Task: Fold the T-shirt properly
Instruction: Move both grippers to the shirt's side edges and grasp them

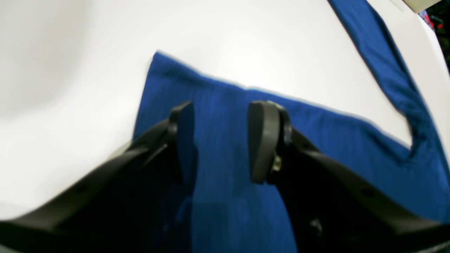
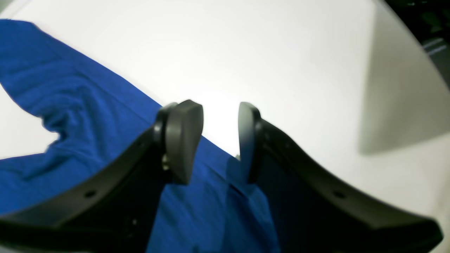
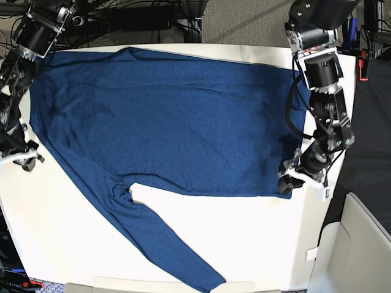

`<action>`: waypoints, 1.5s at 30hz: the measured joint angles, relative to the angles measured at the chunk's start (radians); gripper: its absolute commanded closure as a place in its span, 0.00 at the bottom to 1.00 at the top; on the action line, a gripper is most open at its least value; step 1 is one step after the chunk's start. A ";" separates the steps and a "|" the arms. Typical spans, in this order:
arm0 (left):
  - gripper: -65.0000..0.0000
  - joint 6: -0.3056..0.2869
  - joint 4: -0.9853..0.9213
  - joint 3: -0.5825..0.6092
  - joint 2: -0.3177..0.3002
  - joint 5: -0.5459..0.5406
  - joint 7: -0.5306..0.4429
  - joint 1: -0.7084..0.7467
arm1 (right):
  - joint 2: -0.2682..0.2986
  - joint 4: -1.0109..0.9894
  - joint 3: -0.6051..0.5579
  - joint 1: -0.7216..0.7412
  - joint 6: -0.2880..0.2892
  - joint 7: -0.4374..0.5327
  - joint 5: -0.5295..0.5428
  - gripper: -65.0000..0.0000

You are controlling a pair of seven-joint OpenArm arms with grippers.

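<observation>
The T-shirt's front corner (image 3: 289, 195) is outside my left gripper's open fingers, which are above flat cloth (image 1: 221, 126), so next my left gripper moves and pinches that corner before it folds.
The dark blue T-shirt (image 3: 183, 122) lies spread flat on the white table (image 3: 256, 244), with one long sleeve (image 3: 165, 244) running toward the front edge. My left gripper (image 3: 286, 182) hangs over the shirt's front right corner. In the left wrist view its jaws (image 1: 221, 140) stand open, with flat blue cloth (image 1: 316, 140) under them and nothing pinched. My right gripper (image 3: 25, 160) is at the shirt's left edge. In the right wrist view it (image 2: 216, 140) is open, one finger over the cloth (image 2: 70, 105) and the other over bare table.
A beige box (image 3: 360, 244) stands off the table's front right corner. Cables and dark gear lie behind the far edge. A small red item (image 3: 365, 64) sits at the far right. White table surface shows in front of the shirt.
</observation>
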 measured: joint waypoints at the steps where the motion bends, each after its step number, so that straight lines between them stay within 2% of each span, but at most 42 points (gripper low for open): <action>1: 0.62 -0.002 -0.047 0.013 -0.005 -0.006 -0.059 -0.014 | 0.001 -0.008 -0.005 0.011 0.003 0.000 0.002 0.66; 6: 0.62 0.005 -0.271 0.066 -0.041 -0.008 -0.211 -0.099 | 0.001 -0.017 -0.005 0.024 0.010 0.002 0.001 0.66; 10: 0.62 0.095 -0.395 0.124 -0.071 -0.006 -0.344 -0.138 | 0.001 -0.021 -0.005 0.024 0.032 0.002 0.001 0.66; 14: 0.62 0.134 -0.446 0.208 -0.075 -0.011 -0.427 -0.142 | 0.004 -0.021 -0.005 0.024 0.034 0.002 0.000 0.66; 19: 0.62 0.149 -0.444 0.296 -0.051 -0.017 -0.431 -0.149 | 0.003 -0.021 -0.005 0.036 0.034 -0.001 -0.002 0.66; 28: 0.64 0.134 -0.435 0.307 -0.014 -0.024 -0.452 -0.132 | 0.003 -0.021 -0.005 0.040 0.034 0.002 -0.002 0.66; 31: 0.74 0.134 -0.433 0.358 -0.012 -0.026 -0.457 -0.134 | 0.003 -0.021 -0.005 0.042 0.034 0.002 -0.003 0.67; 36: 1.00 0.134 -0.432 0.377 -0.007 -0.027 -0.452 -0.134 | 0.003 -0.089 -0.005 0.072 0.033 0.006 -0.002 0.67; 41: 1.00 0.134 -0.432 0.377 -0.008 -0.027 -0.447 -0.134 | 0.004 -0.205 -0.085 0.135 0.028 0.002 -0.026 0.66; 45: 1.00 0.134 -0.431 0.377 -0.008 -0.027 -0.443 -0.134 | 0.005 -0.298 -0.199 0.234 0.027 0.006 -0.165 0.66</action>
